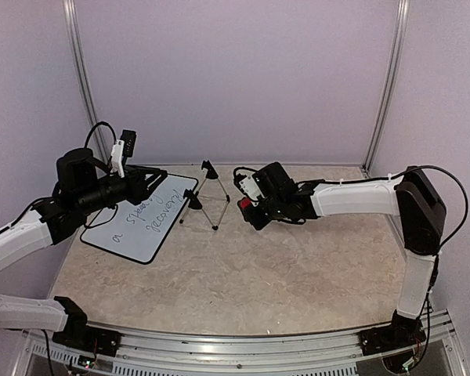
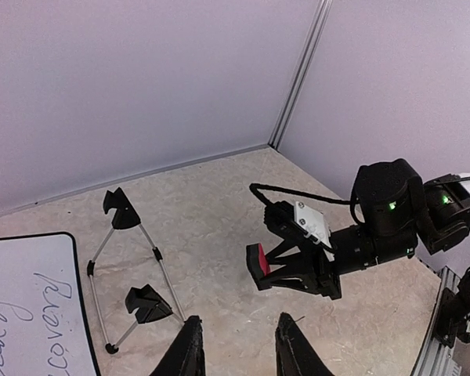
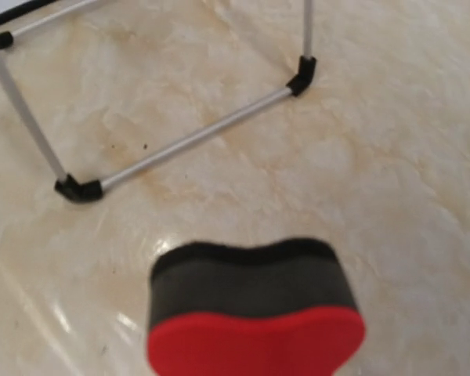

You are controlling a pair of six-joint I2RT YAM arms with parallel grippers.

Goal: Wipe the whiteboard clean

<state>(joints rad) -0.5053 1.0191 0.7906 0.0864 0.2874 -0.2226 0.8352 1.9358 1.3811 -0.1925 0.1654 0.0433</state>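
The stand (image 1: 207, 197) is between the whiteboard and the eraser (image 1: 244, 204) in my right gripper, so my right gripper should hold the eraser out to my empty left gripper.
The whiteboard (image 1: 141, 223) lies flat on the table at the left, with dark handwriting on it; its corner shows in the left wrist view (image 2: 23, 313). My left gripper (image 1: 158, 180) hovers over the board's far end, open, with nothing between its black fingers (image 2: 189, 351). At mid-table my right gripper (image 1: 249, 210) is shut on a red and black eraser (image 1: 244, 205), held just above the table. The eraser (image 3: 254, 313) fills the bottom of the right wrist view, felt side outward. From the left wrist view the eraser (image 2: 257, 260) faces toward the board.
A small wire stand (image 1: 206, 196) with black clips lies on the table between the board and the eraser, also seen as the stand (image 2: 129, 266) and its legs (image 3: 188, 141). Walls close off the back and sides. A metal rail (image 1: 243, 345) runs along the near edge.
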